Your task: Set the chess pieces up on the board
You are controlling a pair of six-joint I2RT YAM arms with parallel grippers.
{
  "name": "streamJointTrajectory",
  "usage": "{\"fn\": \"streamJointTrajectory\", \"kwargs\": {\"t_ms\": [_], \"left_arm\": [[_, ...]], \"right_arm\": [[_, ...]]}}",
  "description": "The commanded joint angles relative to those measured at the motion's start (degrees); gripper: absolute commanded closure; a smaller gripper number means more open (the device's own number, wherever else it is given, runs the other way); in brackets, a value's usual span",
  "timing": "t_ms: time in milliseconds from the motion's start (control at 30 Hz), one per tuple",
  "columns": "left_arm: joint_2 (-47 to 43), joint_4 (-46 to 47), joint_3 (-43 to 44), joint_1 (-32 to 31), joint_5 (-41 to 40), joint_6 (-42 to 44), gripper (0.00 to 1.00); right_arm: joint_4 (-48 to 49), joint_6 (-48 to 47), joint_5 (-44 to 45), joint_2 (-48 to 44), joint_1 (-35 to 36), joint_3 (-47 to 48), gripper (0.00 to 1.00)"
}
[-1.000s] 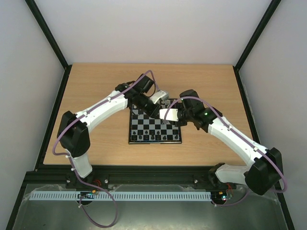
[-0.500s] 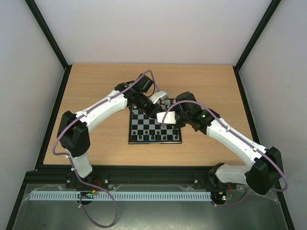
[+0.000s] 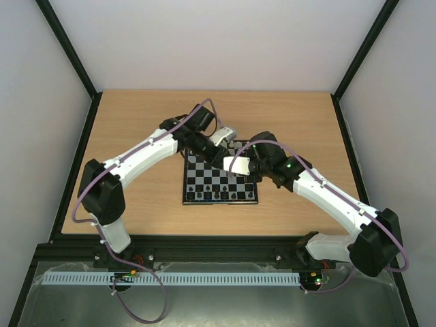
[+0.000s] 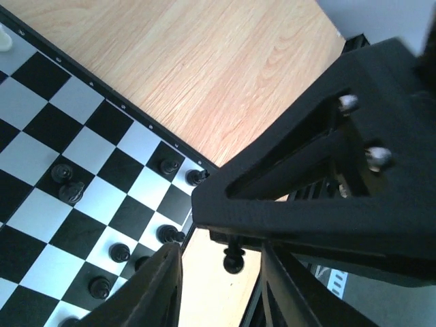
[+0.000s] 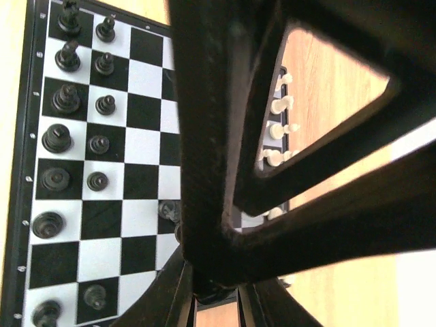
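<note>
My right gripper's fingers are covering the black piece's base (image 4: 234, 244), so my left gripper should hold the black piece by its round head (image 4: 233, 263) before putting it on the board.
The board (image 3: 186, 201) lies mid-table. Black pieces (image 5: 58, 136) stand in two rows along its near edge, and also show in the left wrist view (image 4: 68, 184). White pieces (image 5: 279, 129) stand along its far edge. My left gripper (image 3: 231, 144) hovers over the board's middle with its jaws wide apart (image 4: 221, 286). My right gripper (image 3: 240, 158) crosses just beside it. Its jaws (image 5: 216, 300) stand close together around a small dark piece. In the left wrist view a black piece (image 4: 234, 261) hangs under the right gripper's black frame, between my left fingers but apart from them.
Bare wooden table (image 3: 136, 122) surrounds the board. A black frame rail (image 3: 78, 150) runs along the table's left side and another (image 3: 351, 150) along its right. The two grippers overlap closely above the board's middle.
My right gripper has moved left over the board's middle, up against the left gripper. The left arm has shifted slightly back and left.
</note>
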Motion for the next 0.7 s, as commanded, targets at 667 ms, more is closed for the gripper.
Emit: {"fn": "streamJointTrajectory", "kwargs": {"t_ms": [667], "left_arm": [[-25.85, 47.59, -32.34, -2.36, -5.24, -15.20, 0.55]], "right_arm": [[1.66, 51.05, -34.31, -4.90, -9.94, -2.69, 0.87]]}}
